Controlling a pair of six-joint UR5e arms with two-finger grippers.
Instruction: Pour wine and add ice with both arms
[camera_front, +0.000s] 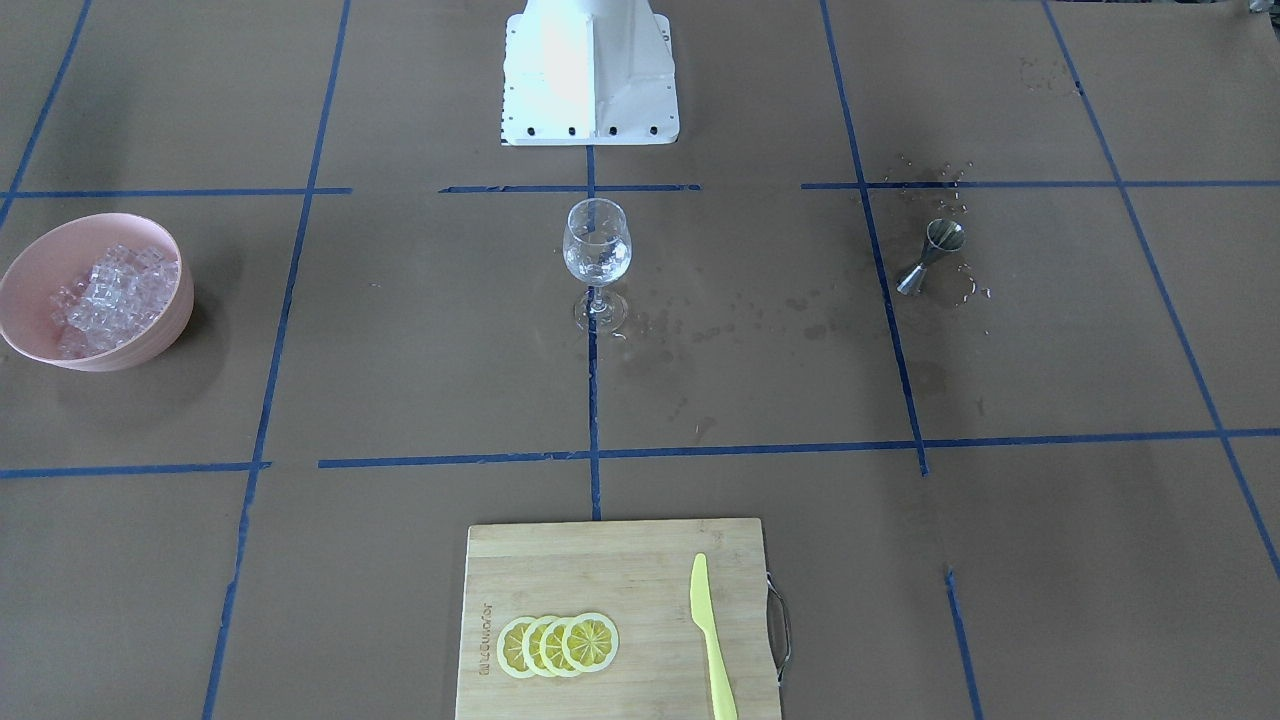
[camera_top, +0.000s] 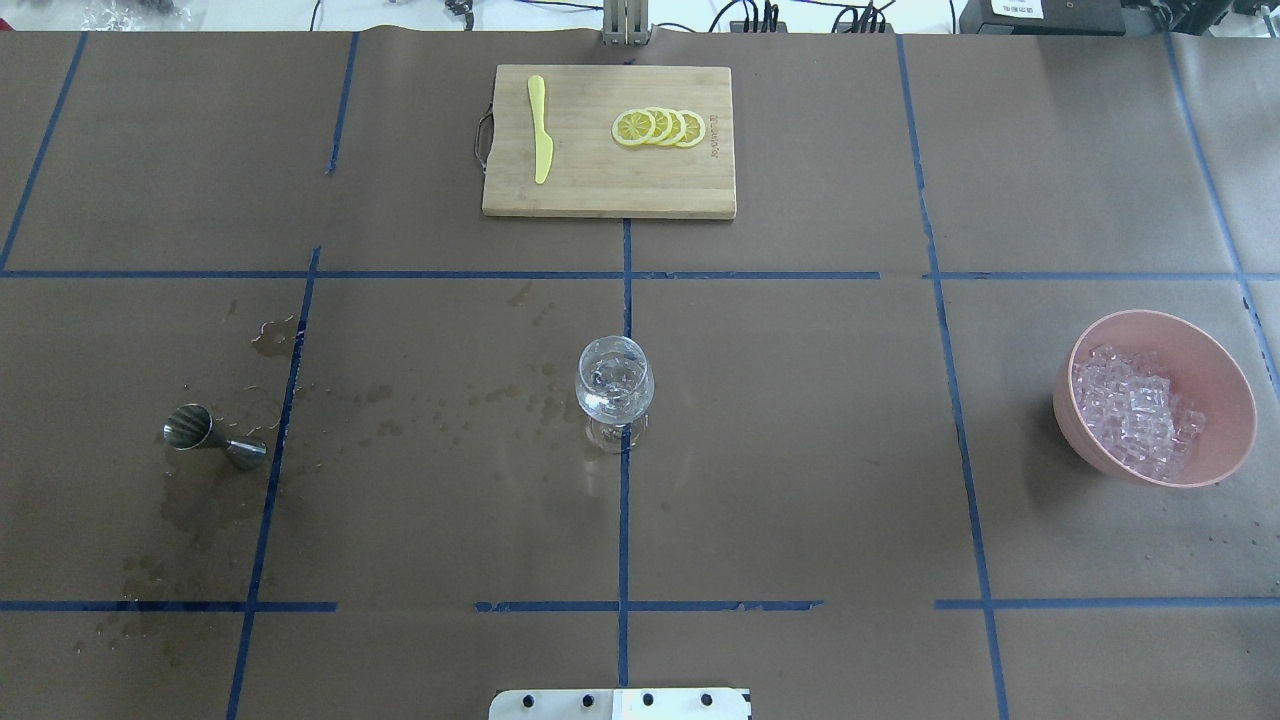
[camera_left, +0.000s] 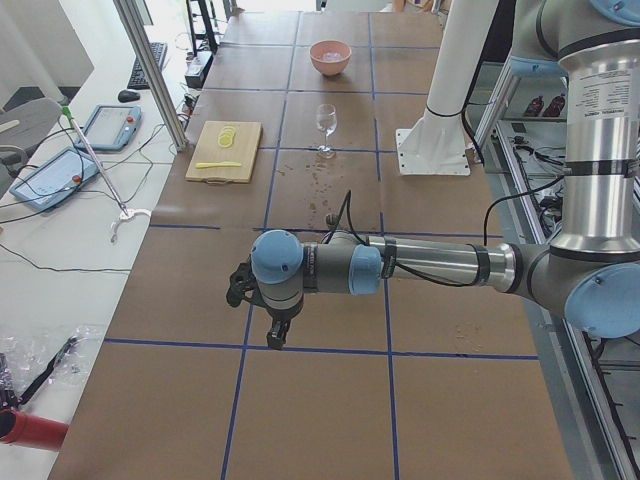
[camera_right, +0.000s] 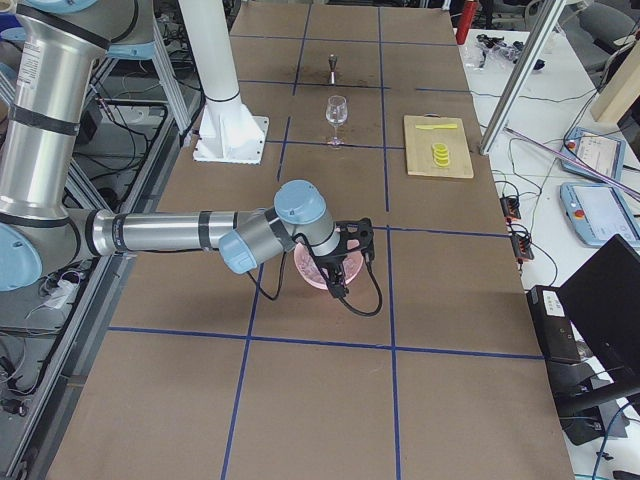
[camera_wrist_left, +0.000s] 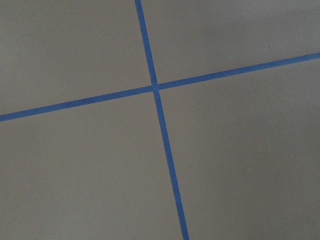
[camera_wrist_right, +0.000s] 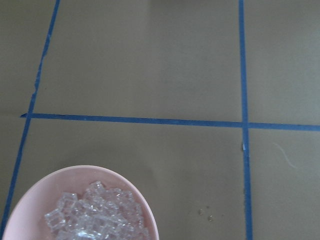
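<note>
The ice is showing separate cubes with clear edges (camera_front: 126, 300), so I expect a cube (camera_front: 107, 284) will come away from the heap by itself when I lift it.
The wine glass (camera_front: 597, 250) (camera_top: 614, 385) (camera_left: 325, 122) (camera_right: 336, 112) stands upright at the table's centre with a little clear content; I cannot tell if it is wine. The ice (camera_front: 110, 295) (camera_top: 1135, 410) (camera_wrist_right: 95, 217) is heaped in a pink bowl (camera_front: 150, 340) (camera_top: 1215, 370) (camera_left: 330, 55) (camera_wrist_right: 50, 190). My right gripper (camera_right: 340, 270) hangs off to the side of that bowl (camera_right: 305, 272), partly hiding it in the right view. Far from the glass, my left gripper (camera_left: 262, 312) hovers over bare paper with a tape cross (camera_wrist_left: 154, 87). Both grippers are open.
A steel jigger (camera_front: 930, 255) (camera_top: 212, 438) (camera_right: 332, 68) sits among wet spots on the left arm's side. A bamboo cutting board (camera_front: 600, 560) (camera_top: 600, 180) with lemon slices (camera_top: 658, 127) and a yellow knife (camera_top: 540, 128) lies at the near edge. The white pedestal (camera_front: 590, 70) stands behind the glass.
</note>
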